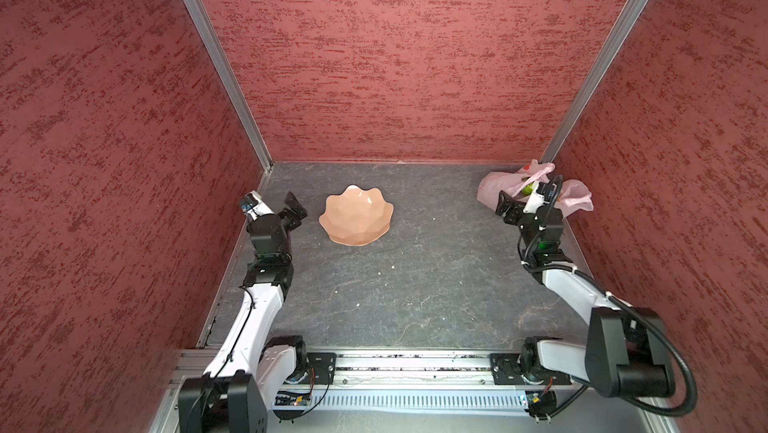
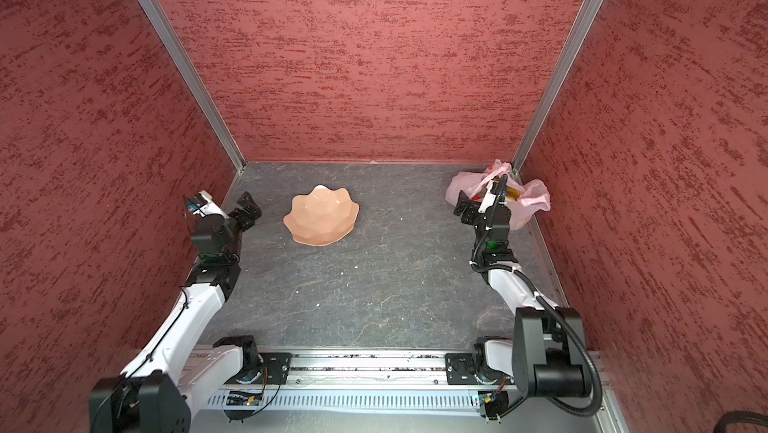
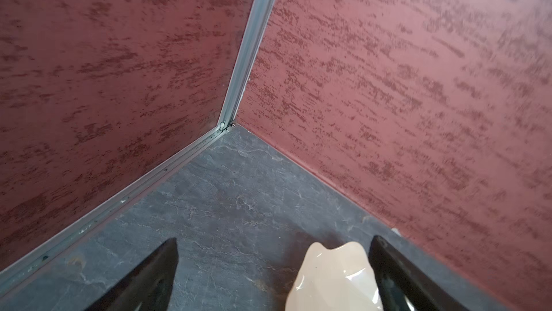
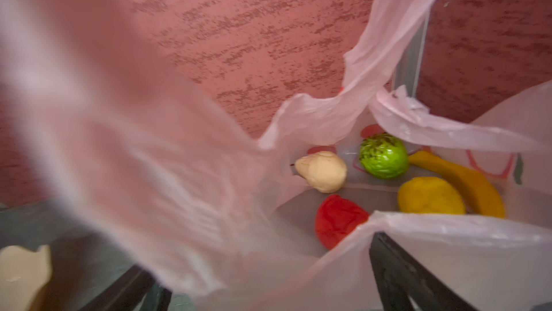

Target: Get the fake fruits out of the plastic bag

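Note:
Bag film (image 4: 261,273) hangs over the ends of my right gripper's fingers. I should raise that gripper clear while my left gripper moves the far bowl (image 1: 357,215) next to the bag.
The pale-pink plastic bag (image 1: 496,185) (image 2: 459,185) lies crumpled in the back right corner. My right gripper (image 1: 519,198) (image 2: 473,202) is at its mouth, open, one finger inside and one outside. In the right wrist view, bag (image 4: 149,160) film drapes across the wide jaws of the gripper (image 4: 260,255). Inside lie fake fruits: a beige lumpy one (image 4: 324,170), a green round one (image 4: 383,155), a banana (image 4: 466,181), a yellow one (image 4: 430,196) and a red one (image 4: 337,220). My left gripper (image 1: 297,212) (image 2: 248,210) (image 3: 273,243) hangs open and empty at the left wall.
A peach scalloped bowl (image 1: 357,217) (image 2: 322,217) (image 3: 334,276) (image 4: 21,270) sits on the dark slate floor just right of the left gripper. Red textured walls with metal corner rails (image 1: 552,152) close in the back and sides; the bag presses against the right wall.

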Motion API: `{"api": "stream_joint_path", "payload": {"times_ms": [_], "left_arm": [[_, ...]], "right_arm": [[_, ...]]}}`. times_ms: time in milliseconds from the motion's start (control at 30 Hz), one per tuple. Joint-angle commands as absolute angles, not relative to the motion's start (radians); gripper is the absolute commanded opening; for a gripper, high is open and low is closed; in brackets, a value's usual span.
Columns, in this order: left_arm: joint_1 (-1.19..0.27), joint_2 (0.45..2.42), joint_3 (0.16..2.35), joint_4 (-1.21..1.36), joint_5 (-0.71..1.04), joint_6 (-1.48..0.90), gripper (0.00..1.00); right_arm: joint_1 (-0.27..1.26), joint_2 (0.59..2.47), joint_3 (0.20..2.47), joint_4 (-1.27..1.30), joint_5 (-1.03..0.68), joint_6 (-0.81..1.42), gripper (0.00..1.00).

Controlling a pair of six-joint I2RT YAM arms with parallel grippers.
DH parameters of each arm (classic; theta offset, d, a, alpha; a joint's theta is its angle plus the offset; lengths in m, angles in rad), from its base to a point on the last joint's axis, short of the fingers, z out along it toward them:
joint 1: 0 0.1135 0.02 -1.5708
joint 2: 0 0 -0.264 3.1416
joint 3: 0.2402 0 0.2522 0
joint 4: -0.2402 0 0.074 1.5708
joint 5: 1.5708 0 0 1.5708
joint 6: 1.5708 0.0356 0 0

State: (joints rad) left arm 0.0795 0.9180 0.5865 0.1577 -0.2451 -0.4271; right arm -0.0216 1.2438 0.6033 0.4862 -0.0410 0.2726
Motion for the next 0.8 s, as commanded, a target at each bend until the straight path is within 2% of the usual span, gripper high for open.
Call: {"api": "stream_joint_path", "payload": {"times_ms": [0,100,200,333,467,567,667,733,767], "left_arm": [[0.079,0.869,0.622,-0.201,-0.208,-0.564,0.99],[0.072,0.853,0.673,-0.316,-0.121,-0.575,0.99],[0.064,0.862,0.704,-0.395,-0.052,-0.602,0.99],[0.064,0.891,0.722,-0.446,0.007,-0.636,0.99],[0.064,0.923,0.734,-0.474,0.022,-0.656,0.99],[0.062,0.944,0.757,-0.509,0.008,-0.667,1.00],[0.058,0.946,0.764,-0.507,0.007,-0.667,0.99],[0.058,0.945,0.767,-0.504,0.007,-0.669,0.99],[0.058,0.945,0.771,-0.507,0.006,-0.670,0.99]], "right_arm": [[-0.024,1.227,0.634,0.304,-0.242,0.471,0.99],[-0.007,1.205,0.623,0.304,-0.307,0.559,0.99],[0.054,1.164,0.641,0.223,-0.270,0.542,0.99],[0.193,1.132,0.723,0.013,-0.087,0.422,0.99],[0.250,1.120,0.757,-0.123,0.075,0.423,0.99],[0.251,1.085,0.757,-0.207,0.199,0.498,0.99],[0.249,1.023,0.736,-0.317,0.333,0.694,0.99],[0.241,0.968,0.708,-0.354,0.355,0.752,0.99],[0.241,0.939,0.689,-0.344,0.345,0.741,0.95]]}}
